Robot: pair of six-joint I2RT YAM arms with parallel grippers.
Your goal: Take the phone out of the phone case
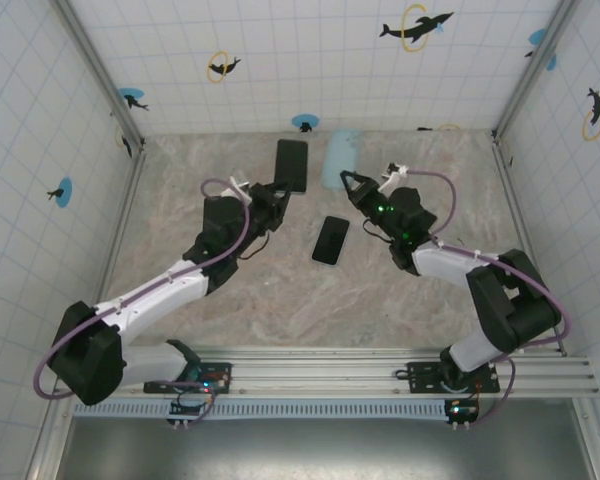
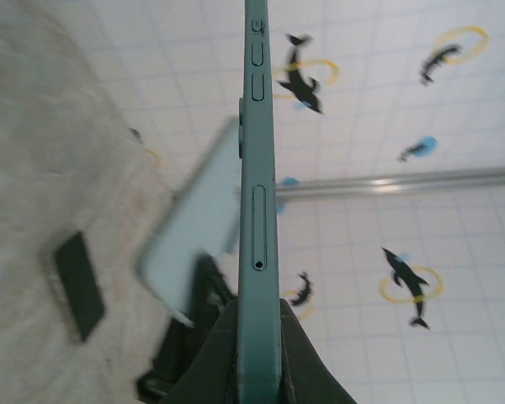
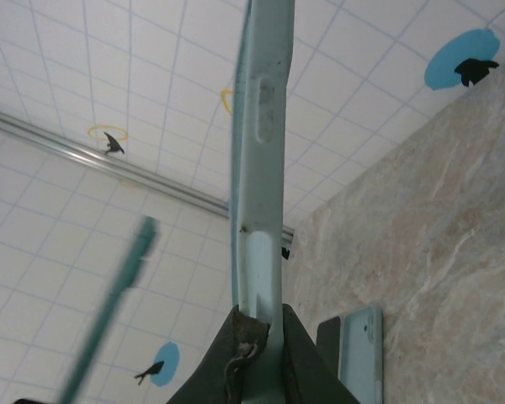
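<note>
The dark teal phone (image 1: 292, 164) is screen up and clear of the phone case, so my left gripper should keep lowering the phone to the marbled table (image 1: 289, 224) and let go there.
My left gripper (image 1: 279, 191) is shut on the dark teal phone (image 1: 291, 165) and holds it up off the table. In the left wrist view the phone (image 2: 258, 168) stands edge-on between the fingers (image 2: 212, 358), its side buttons and SIM tray showing. Just to its right, my right gripper (image 1: 353, 186) is shut on the light blue phone case (image 1: 338, 160). The case (image 3: 261, 160) rises edge-on from that gripper (image 3: 258, 341) and looks empty. Phone and case are apart, with a small gap between them. The case (image 2: 198, 240) shows blurred behind the phone.
A second dark phone (image 1: 331, 240) lies flat on the marbled table (image 1: 310, 310) between the two arms, below the grippers; it also appears as a dark slab (image 2: 78, 284) in the left wrist view. Tiled walls enclose the table.
</note>
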